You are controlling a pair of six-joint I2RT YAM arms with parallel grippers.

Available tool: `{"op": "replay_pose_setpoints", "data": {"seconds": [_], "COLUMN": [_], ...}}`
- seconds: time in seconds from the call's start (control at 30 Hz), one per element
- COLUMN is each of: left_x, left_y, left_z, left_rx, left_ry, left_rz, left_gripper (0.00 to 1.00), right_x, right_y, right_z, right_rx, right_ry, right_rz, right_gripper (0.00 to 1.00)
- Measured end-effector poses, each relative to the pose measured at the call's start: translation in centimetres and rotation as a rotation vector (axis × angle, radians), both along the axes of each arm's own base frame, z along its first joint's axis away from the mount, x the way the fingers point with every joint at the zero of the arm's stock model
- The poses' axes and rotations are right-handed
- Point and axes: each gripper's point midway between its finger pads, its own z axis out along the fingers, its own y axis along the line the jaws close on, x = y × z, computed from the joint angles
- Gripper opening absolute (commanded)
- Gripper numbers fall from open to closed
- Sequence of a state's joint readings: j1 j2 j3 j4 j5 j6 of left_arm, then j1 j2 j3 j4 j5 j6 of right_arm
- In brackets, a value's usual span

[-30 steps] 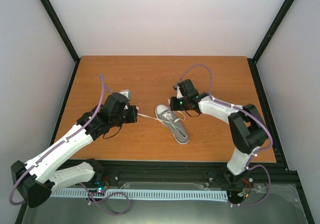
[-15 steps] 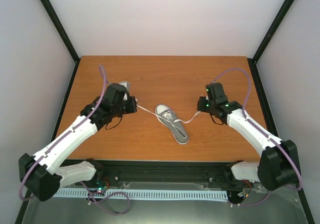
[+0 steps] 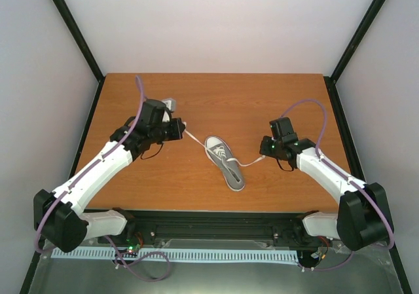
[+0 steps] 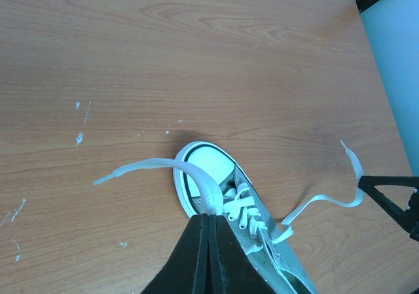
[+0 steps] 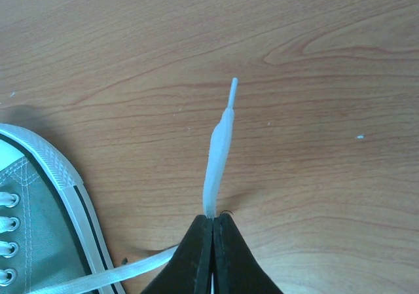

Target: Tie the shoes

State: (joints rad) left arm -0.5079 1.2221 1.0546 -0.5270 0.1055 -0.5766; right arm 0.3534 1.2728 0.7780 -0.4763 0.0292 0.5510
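Note:
My left gripper's lace stretches taut from the sneaker (image 3: 196,139), so my left gripper should bring the lace back over the toe (image 3: 213,142) for my right gripper to take.
A small grey sneaker (image 3: 226,163) with white toe cap and sole lies mid-table, toe toward the far left. It also shows in the left wrist view (image 4: 255,222) and at the left edge of the right wrist view (image 5: 33,222). My left gripper (image 3: 182,128) is shut on one white lace (image 4: 196,179), stretched up and left from the toe. My right gripper (image 3: 263,155) is shut on the other white lace (image 5: 217,156), curving out to the right of the shoe; its tip sticks out past the fingers. The laces are pulled apart in opposite directions.
The wooden table (image 3: 216,104) is bounded by black frame posts (image 3: 72,29) at the back corners and a black rail along the near edge. Small white specks (image 4: 78,120) mark the wood left of the shoe.
My right gripper swung from beside the shoe out to the right, drawing its lace out, still slack and curved. My left gripper moved toward the back and slightly right with its lace. The shoe shifted slightly.

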Motion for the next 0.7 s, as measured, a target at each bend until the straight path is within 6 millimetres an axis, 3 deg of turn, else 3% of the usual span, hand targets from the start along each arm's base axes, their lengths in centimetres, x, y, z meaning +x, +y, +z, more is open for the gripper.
{"op": "replay_pose_setpoints", "data": {"seconds": [0.27,0.6,0.67,0.7], "left_x": [1.3,0.9,0.7,0.5], "left_y": [2.8,2.5,1.9,1.5], "left_z": [0.7,0.6,0.7,0.8], "left_rx": [-0.018,-0.008,-0.025,-0.041], "left_ry": [-0.017,-0.021,-0.025,-0.032], "left_rz": [0.057,-0.008,-0.043,-0.069], "left_gripper": [0.01,0.01,0.01,0.01], "right_x": [0.2,0.3,0.4,0.4], "right_y": [0.0,0.0,0.0,0.0], "right_z": [0.4,0.6,0.4,0.1], "right_rx": [-0.005,-0.002,-0.004,-0.008], "right_ry": [-0.009,-0.018,-0.013,-0.005], "right_rz": [0.003,0.004,0.003,0.003], "right_gripper": [0.03,0.03,0.14,0.30]}}
